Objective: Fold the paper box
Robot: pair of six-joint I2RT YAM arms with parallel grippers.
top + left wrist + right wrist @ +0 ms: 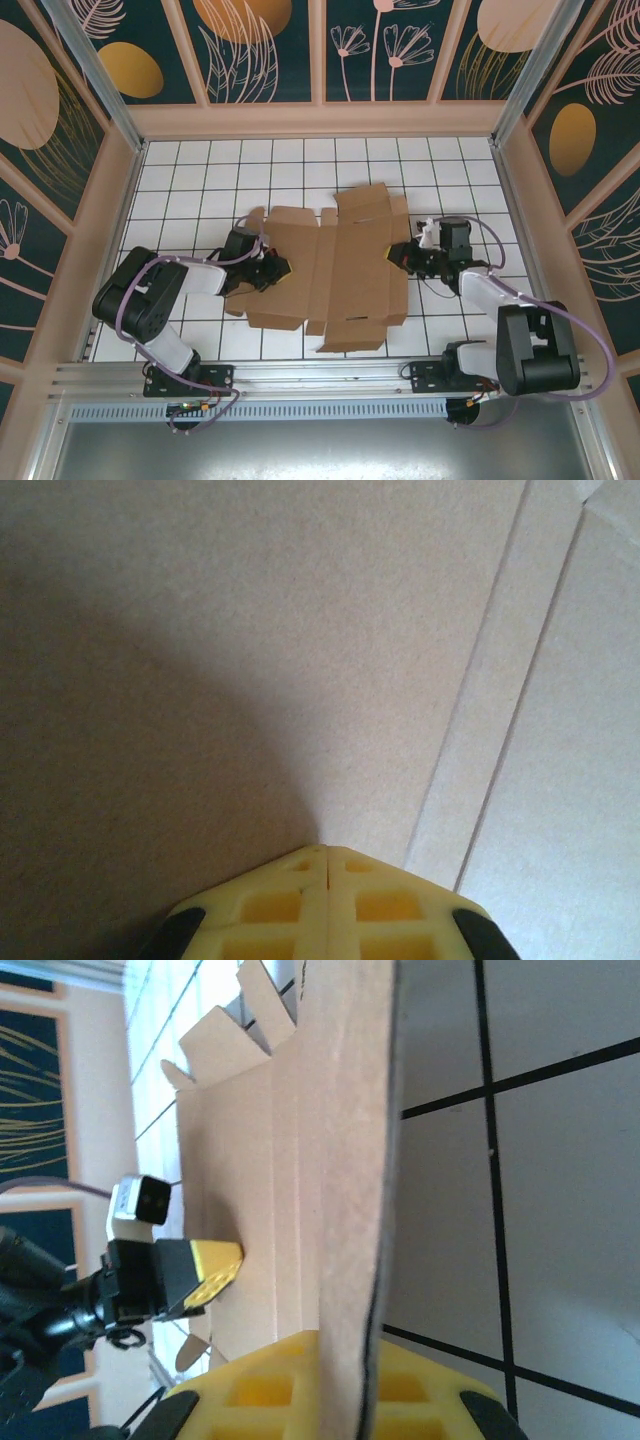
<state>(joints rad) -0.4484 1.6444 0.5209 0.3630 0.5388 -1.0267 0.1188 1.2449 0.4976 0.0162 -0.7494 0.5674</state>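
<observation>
The lifted edge must fold over where my left gripper rests, well inside the panel, so next my left gripper moves back toward the panel's outer edge [256, 292].
The paper box [340, 270] lies mostly flat and unfolded in the middle of the white tiled floor, brown with flaps and crease lines. My left gripper [277, 268] rests on its left panel, yellow fingers shut with nothing between them. Up close, the left gripper [326, 852] has its tip against the cardboard [300, 630] beside two crease lines. My right gripper [394, 252] is at the box's right edge. In the right wrist view the right gripper [345, 1345] is shut on that edge of the paper box [300, 1160], which is lifted off the floor. The left gripper [205, 1265] shows beyond.
The tiled floor [200, 170] is boxed in by patterned walls [60, 150] on three sides. An aluminium rail [320, 375] with both arm bases runs along the near edge. Bare tiles lie behind the box and to either side.
</observation>
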